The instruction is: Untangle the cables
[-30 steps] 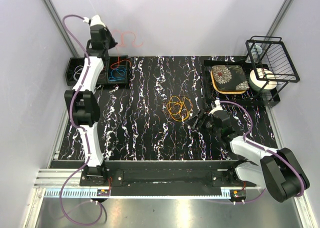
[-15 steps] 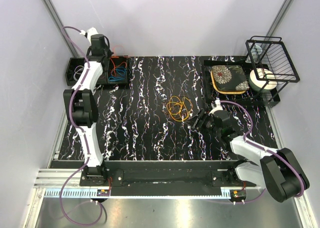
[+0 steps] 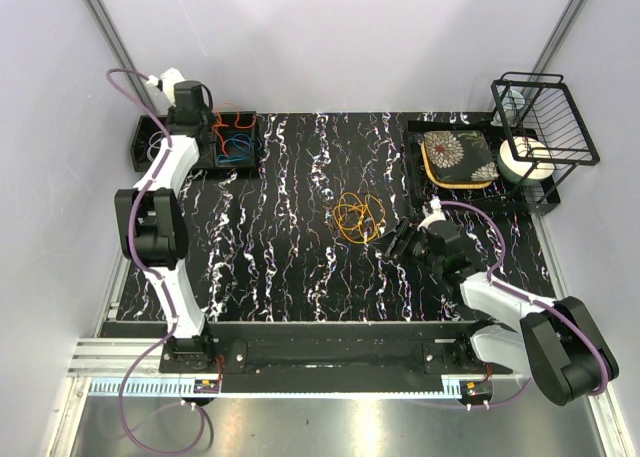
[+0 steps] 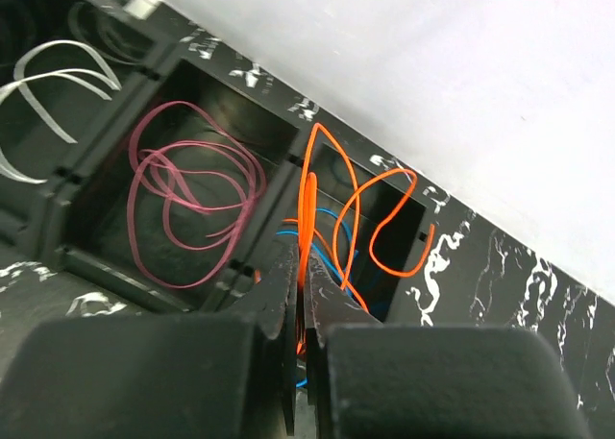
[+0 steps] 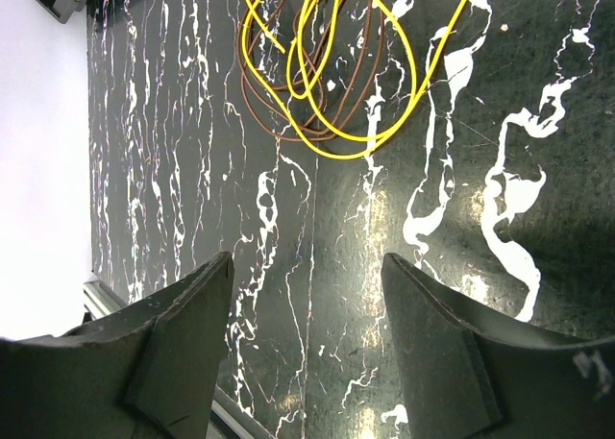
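The orange cable's loops [image 4: 356, 201] are hanging above the compartment with the blue cable [image 3: 237, 147], so my left gripper should keep going down until the loops are between the compartment's sides, then let go.
My left gripper [image 3: 203, 125] is over the black organizer tray [image 3: 141, 155] at the back left, shut on a thin orange cable [image 4: 384, 218]. The cable loops down over the tray's right compartment, where a blue cable [image 4: 332, 230] lies. In the left wrist view a pink-red cable [image 4: 192, 204] fills the middle compartment and a whitish cable [image 4: 43, 88] the left one. A tangle of yellow cable [image 5: 332, 84] and brown cable [image 5: 288, 122] lies mid-table [image 3: 358, 217]. My right gripper [image 3: 397, 241] is open and empty just right of that tangle.
A black tray with a floral plate [image 3: 458, 157] sits at the back right. Beside it are a black wire rack [image 3: 545, 117] and a white round object [image 3: 525, 160]. The table's left edge shows in the right wrist view [image 5: 91, 285].
My left gripper has come down and to the left with the orange cable, from up against the back wall to just over the tray. The right arm has not moved.
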`<action>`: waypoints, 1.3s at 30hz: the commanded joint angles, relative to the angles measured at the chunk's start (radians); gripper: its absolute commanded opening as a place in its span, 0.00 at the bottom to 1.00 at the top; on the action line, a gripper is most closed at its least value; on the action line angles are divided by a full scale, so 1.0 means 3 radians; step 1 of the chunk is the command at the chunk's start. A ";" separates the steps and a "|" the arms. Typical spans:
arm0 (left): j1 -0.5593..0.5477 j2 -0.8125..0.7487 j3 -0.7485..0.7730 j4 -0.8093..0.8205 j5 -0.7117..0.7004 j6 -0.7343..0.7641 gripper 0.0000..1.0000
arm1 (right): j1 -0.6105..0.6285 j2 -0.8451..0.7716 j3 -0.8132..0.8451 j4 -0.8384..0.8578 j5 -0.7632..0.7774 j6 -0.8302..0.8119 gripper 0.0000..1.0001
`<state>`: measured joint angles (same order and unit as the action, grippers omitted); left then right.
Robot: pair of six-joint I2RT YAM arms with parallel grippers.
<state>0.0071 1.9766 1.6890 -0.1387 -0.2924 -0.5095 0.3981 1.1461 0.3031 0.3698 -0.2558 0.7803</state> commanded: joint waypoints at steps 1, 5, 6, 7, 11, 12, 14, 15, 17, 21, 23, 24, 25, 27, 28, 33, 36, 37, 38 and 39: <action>0.0084 -0.0248 -0.0113 0.0248 -0.0191 -0.0127 0.00 | -0.0018 0.0009 0.0120 0.0102 -0.0052 0.0007 0.69; 0.0104 -0.0253 -0.0118 0.0222 -0.0201 -0.0173 0.00 | -0.0018 0.0014 0.0125 0.0092 -0.0068 0.0002 0.69; 0.0104 -0.0284 -0.0158 0.0222 -0.0227 -0.0194 0.00 | -0.0018 0.0014 0.0125 0.0092 -0.0068 0.0007 0.69; 0.0114 -0.0299 -0.0184 0.0273 -0.0247 -0.0214 0.00 | -0.0023 0.0014 0.0125 0.0092 -0.0068 0.0007 0.69; 0.0125 -0.0284 -0.0164 0.0340 -0.0069 -0.0148 0.00 | -0.0023 0.0030 0.0135 0.0092 -0.0068 0.0002 0.69; 0.0120 -0.0244 -0.0128 0.0329 -0.0028 -0.0138 0.00 | -0.0023 0.0030 0.0135 0.0092 -0.0068 0.0002 0.69; 0.0120 -0.0213 -0.0123 0.0324 0.0054 -0.0163 0.00 | -0.0023 0.0035 0.0140 0.0092 -0.0068 0.0002 0.69; 0.0125 -0.0187 -0.0123 0.0314 0.0064 -0.0193 0.00 | -0.0023 0.0040 0.0140 0.0092 -0.0068 0.0002 0.69; 0.0120 -0.0156 -0.0128 0.0273 0.0120 -0.0295 0.00 | -0.0023 0.0035 0.0135 0.0092 -0.0068 0.0002 0.69; 0.0064 -0.0034 -0.0077 0.0263 0.0208 -0.0322 0.00 | -0.0023 0.0050 0.0140 0.0097 -0.0073 -0.0003 0.69; 0.0038 0.0022 -0.0021 0.0217 0.0233 -0.0332 0.00 | -0.0028 0.0050 0.0140 0.0102 -0.0073 0.0002 0.69; 0.0038 0.0083 0.0030 0.0197 0.0238 -0.0337 0.00 | -0.0028 0.0045 0.0140 0.0102 -0.0073 0.0002 0.69; 0.0028 0.0114 0.0061 0.0161 0.0248 -0.0337 0.00 | -0.0023 0.0055 0.0140 0.0102 -0.0078 0.0002 0.69; 0.0028 0.0196 0.0127 0.0150 0.0254 -0.0337 0.00 | -0.0023 0.0050 0.0140 0.0107 -0.0078 0.0002 0.69; 0.0028 0.0227 0.0153 0.0145 0.0264 -0.0327 0.00 | -0.0023 0.0055 0.0140 0.0107 -0.0083 0.0002 0.69; -0.0008 0.0529 0.0424 0.0089 0.0453 -0.0281 0.00 | -0.0028 0.0086 0.0150 0.0117 -0.0093 -0.0003 0.69; -0.0008 0.0636 0.0465 0.0130 0.0392 -0.0291 0.00 | -0.0023 0.0106 0.0161 0.0117 -0.0109 -0.0009 0.69; -0.0084 0.0662 0.0475 0.0160 0.0351 -0.0266 0.00 | -0.0023 0.0112 0.0166 0.0112 -0.0109 -0.0004 0.69; -0.0090 0.0707 0.0490 0.0186 0.0315 -0.0250 0.00 | -0.0023 0.0122 0.0171 0.0112 -0.0114 -0.0003 0.69; -0.0115 0.0733 0.0506 0.0216 0.0290 -0.0235 0.00 | -0.0023 0.0132 0.0171 0.0117 -0.0119 -0.0009 0.69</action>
<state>-0.0010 2.1685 1.7802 -0.1326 -0.1898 -0.5995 0.3965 1.1748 0.3119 0.3695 -0.2623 0.7818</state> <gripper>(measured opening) 0.009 0.688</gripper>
